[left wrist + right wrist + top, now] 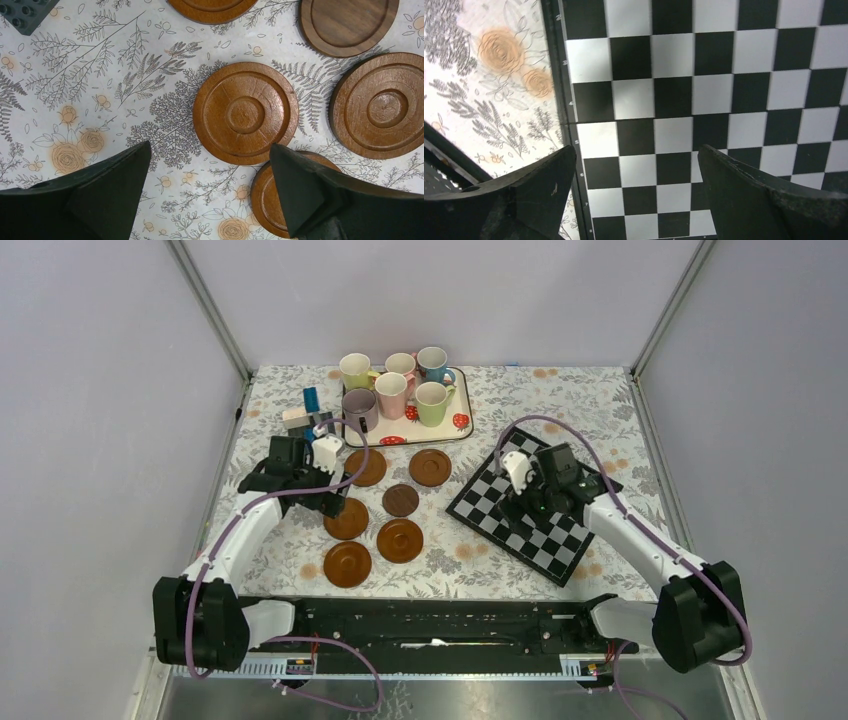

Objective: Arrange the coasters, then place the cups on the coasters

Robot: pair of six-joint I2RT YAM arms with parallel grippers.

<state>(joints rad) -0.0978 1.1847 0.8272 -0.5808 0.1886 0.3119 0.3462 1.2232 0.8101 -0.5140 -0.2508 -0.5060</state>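
Note:
Next, my right gripper moves the chessboard [488,503] to the back corner [563,404] first, because the chessboard lies crooked across the cloth where a coaster has to go.
Several brown coasters lie loose left of centre, among them one [346,519] beside my left gripper [318,498], another [400,540] to its right and a smaller, darker one [401,500]. In the left wrist view my left gripper [210,150] stands open over the bare cloth. A coaster [245,112] lies just ahead of it. Another coaster [267,197] lies partly under the right finger. Several cups, such as the mauve-grey cup [360,408] and green cup [432,402], stand on the tray [440,432] at the back. My right gripper [522,502] hangs open and empty.
The black-and-white chessboard [560,540] lies tilted at the right, under my right gripper [636,150]; its left edge [555,75] shows in the right wrist view. Small blocks [300,416] sit left of the tray, and a dark studded brick [25,15] lies nearby.

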